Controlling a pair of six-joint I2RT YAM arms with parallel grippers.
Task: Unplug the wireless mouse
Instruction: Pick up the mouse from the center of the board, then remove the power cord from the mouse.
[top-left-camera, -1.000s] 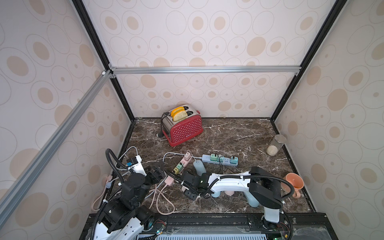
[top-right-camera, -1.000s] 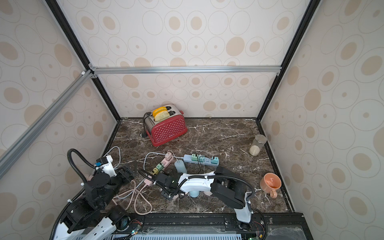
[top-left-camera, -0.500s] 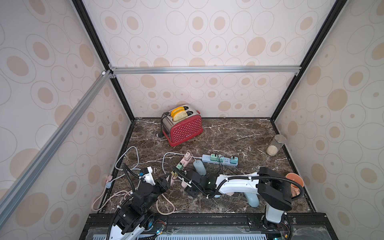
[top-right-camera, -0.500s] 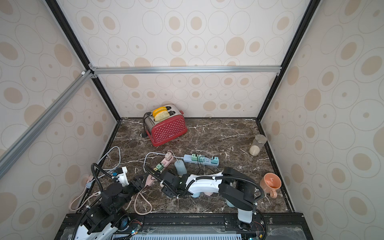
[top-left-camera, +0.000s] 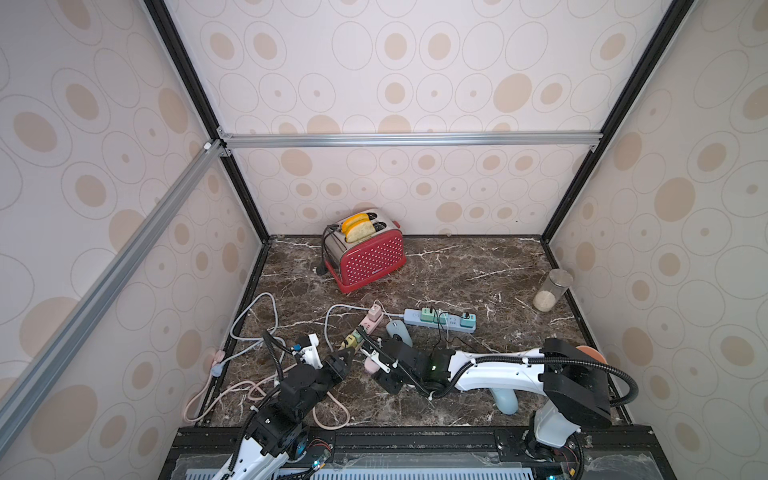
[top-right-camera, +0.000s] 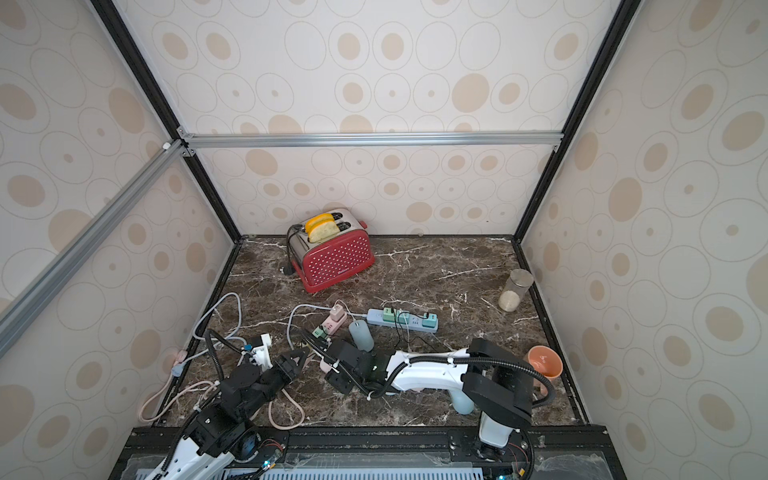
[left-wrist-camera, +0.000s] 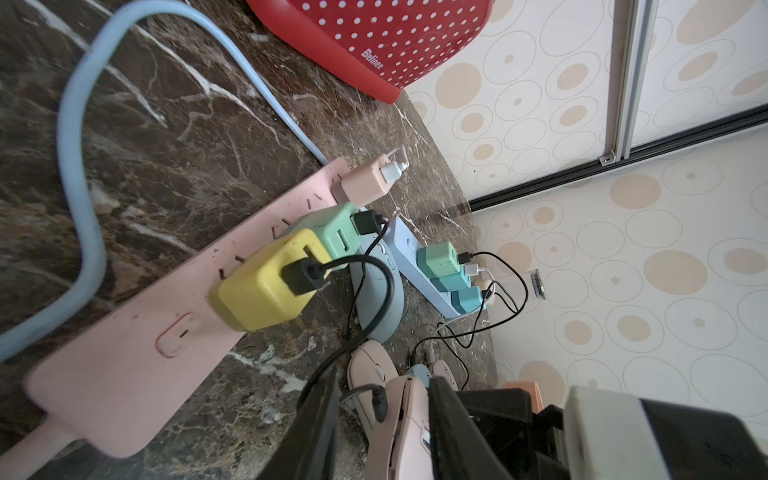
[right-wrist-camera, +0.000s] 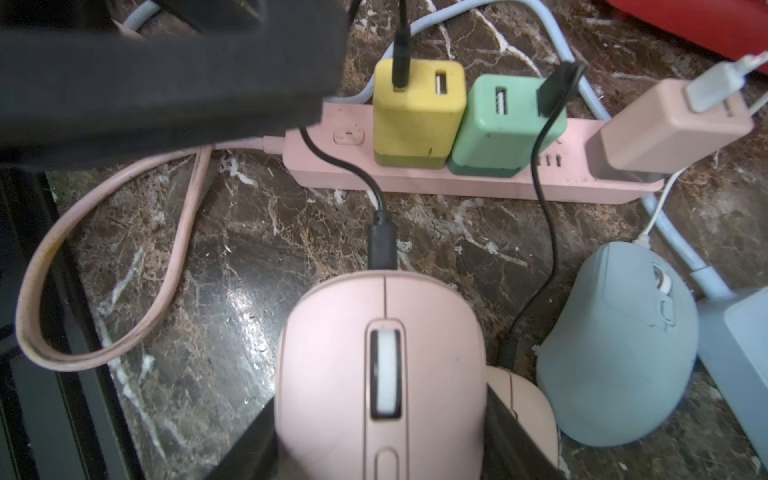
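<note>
The pink mouse's nose and the black plug are still beyond my left gripper's fingers. My left gripper should open wider, move over and close only on the black plug.
The pink wireless mouse is off the table in my right gripper, which is shut on its two sides. A black plug sits in the mouse's nose. Its cable runs to the yellow charger on the pink power strip. My left gripper is at the mouse's front, jaws a little apart. The plug and the mouse's nose show between its fingers, and one finger stands clear of the plug. In both top views the two grippers meet near the front left.
A second pink mouse and a blue-grey mouse lie close beside the held one. A green charger and a pink one fill the strip. Farther back are a blue power strip, a red toaster and a jar, and an orange cup is at the front right.
My left arm has dropped and reached right to the mouse's front, its jaws narrowing. My right gripper has kept the pink mouse in about the same place.
</note>
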